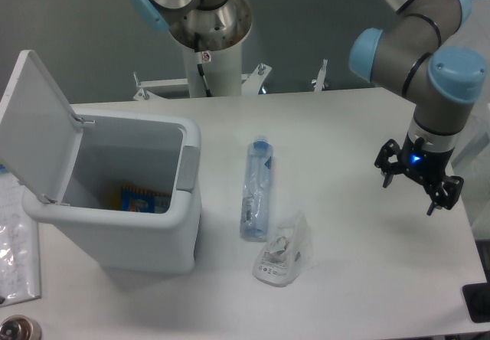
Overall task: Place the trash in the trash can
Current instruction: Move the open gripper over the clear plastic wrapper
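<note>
My gripper will lift a loose upper corner (299, 225) of the small clear bag (283, 259), which lies wrinkled, so the bag's labelled part will trail limply below.
The trash lies on the white table. A long clear plastic bottle (256, 190) with a blue cap lies flat near the table's middle. Just right of its near end sits a small clear bag (283, 251) with a white printed label. The white trash can (115, 194) stands at the left with its lid (34, 129) swung up and open; an orange-and-blue packet (143, 201) shows inside. My gripper (414, 191) hangs over the right side of the table, well right of the bottle and bag, fingers spread, nothing between them.
A flat clear sleeve of papers (15, 237) lies at the far left edge beside the bin. The robot's base column (205, 41) rises behind the table. A dark object (478, 302) sits at the lower right corner.
</note>
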